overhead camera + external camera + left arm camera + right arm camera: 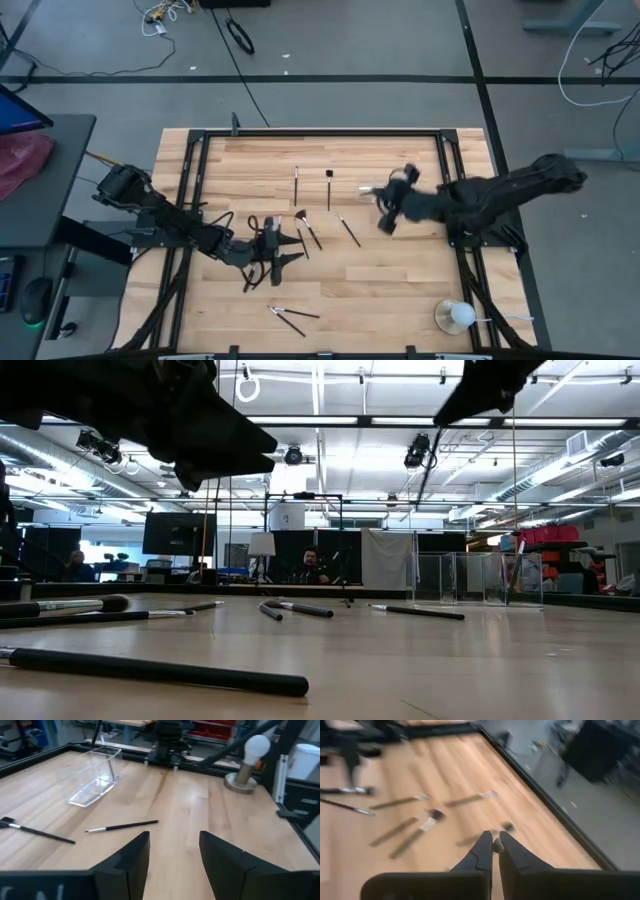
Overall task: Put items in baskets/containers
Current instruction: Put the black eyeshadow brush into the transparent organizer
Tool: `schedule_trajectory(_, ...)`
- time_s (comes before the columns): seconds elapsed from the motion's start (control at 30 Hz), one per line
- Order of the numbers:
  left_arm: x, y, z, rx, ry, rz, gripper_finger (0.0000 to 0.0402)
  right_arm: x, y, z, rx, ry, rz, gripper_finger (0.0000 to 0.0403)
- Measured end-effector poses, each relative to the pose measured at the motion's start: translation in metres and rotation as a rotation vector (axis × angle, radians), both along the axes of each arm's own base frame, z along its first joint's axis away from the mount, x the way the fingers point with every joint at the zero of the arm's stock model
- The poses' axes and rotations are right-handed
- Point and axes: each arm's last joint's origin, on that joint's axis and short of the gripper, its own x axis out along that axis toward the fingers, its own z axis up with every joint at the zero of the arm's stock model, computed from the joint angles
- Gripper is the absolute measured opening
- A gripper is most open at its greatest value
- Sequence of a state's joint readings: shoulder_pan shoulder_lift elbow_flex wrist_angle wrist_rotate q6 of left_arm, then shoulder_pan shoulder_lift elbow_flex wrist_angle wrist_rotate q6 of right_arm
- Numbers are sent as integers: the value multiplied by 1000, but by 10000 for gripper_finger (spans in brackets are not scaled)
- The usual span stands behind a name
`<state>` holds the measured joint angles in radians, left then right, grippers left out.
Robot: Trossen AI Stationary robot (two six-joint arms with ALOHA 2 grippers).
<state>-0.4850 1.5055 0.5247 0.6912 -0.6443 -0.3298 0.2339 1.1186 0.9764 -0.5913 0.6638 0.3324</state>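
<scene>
The clear tray [478,578] is far away from my left gripper. My right gripper drops its brush into the tray [433,575], then takes the next brush from my left gripper.
Several thin makeup brushes lie scattered on the wooden table, among them one [296,183], another [348,230] and a pair [290,318] near the front edge. A clear tray [95,782] stands at the far right middle with one brush leaning in it; the low view shows the tray [470,578] too. My left gripper [275,247] hovers over the brushes at centre left, and its fingers [172,837] are open with nothing between them. My right gripper [386,222] is beside the tray, shut [495,837] on a thin brush [428,460] that hangs below it.
A white bulb on a round metal base stands at the front right corner. A black frame [320,132] runs around the table top. More brushes [150,668] lie close to the low camera. People sit in the room behind the table.
</scene>
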Motion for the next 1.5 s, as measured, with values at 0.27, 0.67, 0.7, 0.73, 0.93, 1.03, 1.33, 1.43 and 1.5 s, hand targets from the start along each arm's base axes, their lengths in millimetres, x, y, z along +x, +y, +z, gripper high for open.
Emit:
schedule_trajectory(0.27,0,0,-1,9,10,10,177,-6,-61,-13,102,72,-134,9)
schedule_trajectory(0.67,0,0,-1,9,12,8,177,-9,-96,-78,334,-30,-58,12)
schedule_trajectory(0.7,0,0,-1,9,12,8,177,-10,-97,-81,345,-32,-60,12)
schedule_trajectory(0.73,0,0,-1,9,12,8,177,-11,-98,-84,354,-38,-60,12)
schedule_trajectory(0.93,-1,0,-1,10,11,13,177,-16,-103,-99,391,-50,-54,20)
schedule_trajectory(1.03,-1,0,-1,6,10,16,177,-19,-105,-104,404,-54,-76,31)
schedule_trajectory(1.33,-1,0,-1,-13,7,21,177,-23,-118,-103,384,-88,-128,81)
schedule_trajectory(1.43,-1,0,-2,-13,7,21,177,-24,-126,-101,353,-117,-162,102)
schedule_trajectory(1.5,-1,0,-2,-13,7,21,177,-25,-131,-99,308,-127,-195,116)
